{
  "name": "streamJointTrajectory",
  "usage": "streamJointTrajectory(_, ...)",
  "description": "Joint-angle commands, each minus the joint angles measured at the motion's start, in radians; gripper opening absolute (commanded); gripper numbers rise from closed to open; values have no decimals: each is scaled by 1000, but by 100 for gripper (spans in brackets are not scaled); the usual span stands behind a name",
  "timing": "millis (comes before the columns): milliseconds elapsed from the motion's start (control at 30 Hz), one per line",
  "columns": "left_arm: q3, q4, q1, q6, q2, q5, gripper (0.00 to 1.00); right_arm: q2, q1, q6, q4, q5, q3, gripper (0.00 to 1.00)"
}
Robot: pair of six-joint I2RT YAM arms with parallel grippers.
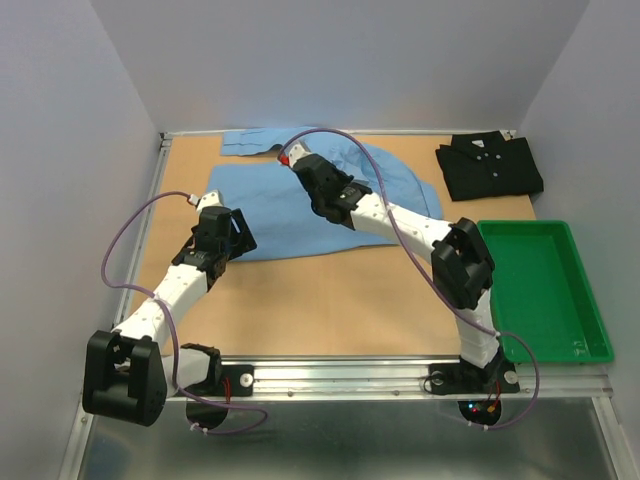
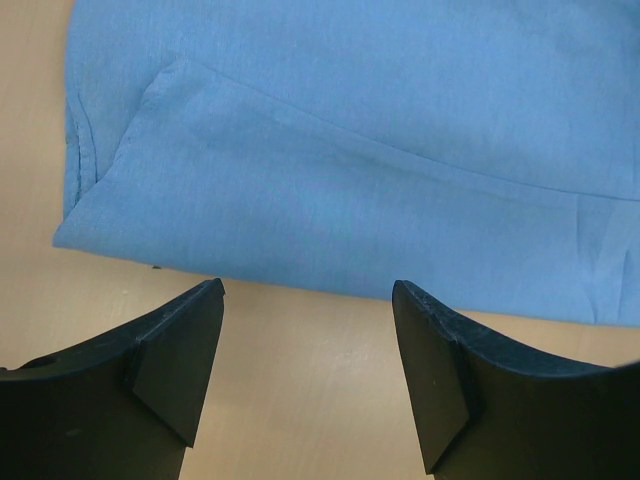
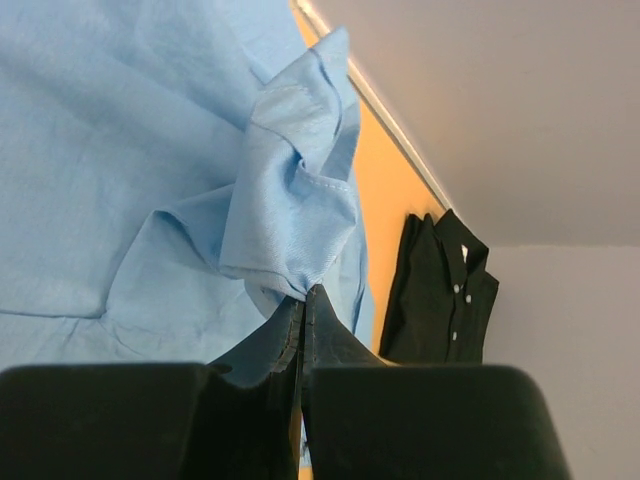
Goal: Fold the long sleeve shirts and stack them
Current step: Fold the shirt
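Observation:
The robot's right gripper is holding the sleeve bunched near the shirt's far edge, so it should pull the sleeve back toward the near hem for the left gripper to take.
The light blue long sleeve shirt lies spread on the wooden table at the middle back, one sleeve stretched along the far edge. My right gripper is over its upper part and is shut on a bunched fold of the blue cloth, with the fingertips pinched together. My left gripper is at the shirt's left edge and stands open over bare wood just short of the blue hem; nothing lies between its fingers. The black long sleeve shirt lies folded at the back right, also in the right wrist view.
A green plastic tray sits along the table's right side. A metal rail runs along the near edge between the arm bases. Grey walls close in the back and both sides.

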Motion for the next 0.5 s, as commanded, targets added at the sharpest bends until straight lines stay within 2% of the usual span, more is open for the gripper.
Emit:
streamJointTrajectory(0, 12, 3, -4, -4, -33, -18, 80, -105, -28, 87, 52, 71, 28, 0)
streamJointTrajectory(167, 11, 2, -4, -4, -30, -8, 80, -137, -119, 93, 49, 230, -67, 0)
streamJointTrajectory(267, 11, 3, -4, -4, -30, -5, 80, -202, -159, 110, 29, 249, -134, 1)
streamJointTrajectory(367, 12, 3, -4, -4, -21, 3, 80, -256, -178, 190, -80, 206, -207, 1)
streamJointTrajectory(467, 14, 5, -4, -4, -12, 17, 80, -318, -180, 334, -312, 23, -224, 1)
